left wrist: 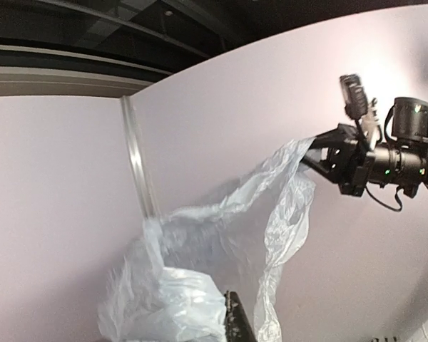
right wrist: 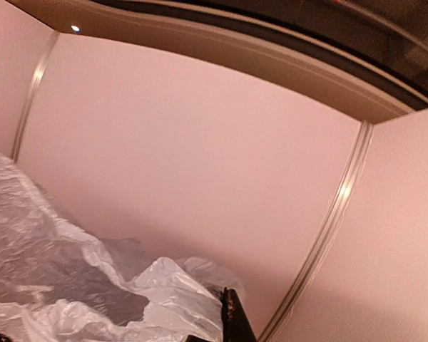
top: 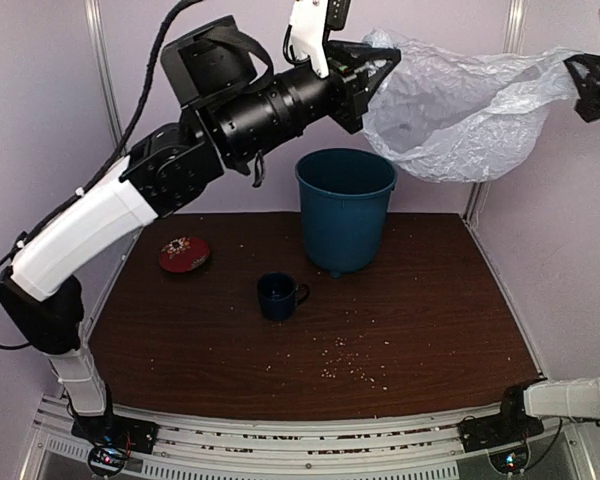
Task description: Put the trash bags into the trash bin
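The trash bag's body [top: 470,145] is hanging limp and folded. My left gripper should swing down together with my right gripper to puff it open before I line the trash bin [top: 346,215].
The pale translucent trash bag [top: 460,110] hangs stretched in the air between my two grippers, above and to the right of the teal trash bin [top: 344,208], which stands upright at the back middle of the table. My left gripper [top: 372,62] is shut on the bag's left edge. My right gripper [top: 580,72] is shut on its right edge, at the frame's right border. The bag fills the lower left of the left wrist view [left wrist: 200,271], where the right gripper [left wrist: 321,153] also shows. It also lies along the bottom of the right wrist view [right wrist: 93,285].
A dark blue mug [top: 279,296] stands in front of the bin. A small red dish [top: 184,253] lies at the back left. Crumbs are scattered on the brown table [top: 420,330]. Pale walls close in the back and sides.
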Action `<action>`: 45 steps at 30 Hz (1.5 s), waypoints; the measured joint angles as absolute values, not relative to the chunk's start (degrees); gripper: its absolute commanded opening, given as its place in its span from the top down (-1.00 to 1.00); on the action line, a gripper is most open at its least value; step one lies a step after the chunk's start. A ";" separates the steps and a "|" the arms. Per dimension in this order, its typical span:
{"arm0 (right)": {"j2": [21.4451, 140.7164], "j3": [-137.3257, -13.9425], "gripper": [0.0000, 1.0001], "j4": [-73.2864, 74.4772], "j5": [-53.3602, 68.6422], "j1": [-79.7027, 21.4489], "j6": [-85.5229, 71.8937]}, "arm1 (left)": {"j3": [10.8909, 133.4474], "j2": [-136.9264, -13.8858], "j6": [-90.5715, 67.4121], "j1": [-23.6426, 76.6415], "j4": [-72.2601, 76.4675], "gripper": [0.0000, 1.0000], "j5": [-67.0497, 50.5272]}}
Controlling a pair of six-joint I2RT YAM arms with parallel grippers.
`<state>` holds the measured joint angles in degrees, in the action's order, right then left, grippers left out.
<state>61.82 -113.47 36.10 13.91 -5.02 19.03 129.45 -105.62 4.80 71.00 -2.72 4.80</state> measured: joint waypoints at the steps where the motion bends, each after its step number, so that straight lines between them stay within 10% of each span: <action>1: 57.43 -110.34 1.00 35.44 17.02 -5.02 19.84 | 125.25 -103.04 5.87 72.27 -1.74 1.00 4.58; 7: 27.16 -69.91 1.00 30.74 23.24 -5.02 26.83 | 83.00 -89.19 4.01 75.05 9.67 1.00 5.74; 14: 22.46 -39.92 1.00 44.99 22.57 -1.28 33.19 | 63.11 -97.54 -3.68 74.43 5.96 1.00 6.22; 26: 32.21 -62.26 1.00 47.27 29.63 -0.86 31.90 | 82.61 -90.96 -2.42 76.01 4.08 1.00 6.13; 36: 66.67 -96.90 1.00 40.27 16.01 -0.84 16.01 | 142.19 -120.18 4.86 69.41 -6.02 1.00 5.91; 45: 54.22 -109.36 1.00 34.26 20.16 -0.84 15.44 | 129.45 -112.73 11.55 72.79 2.90 1.00 0.56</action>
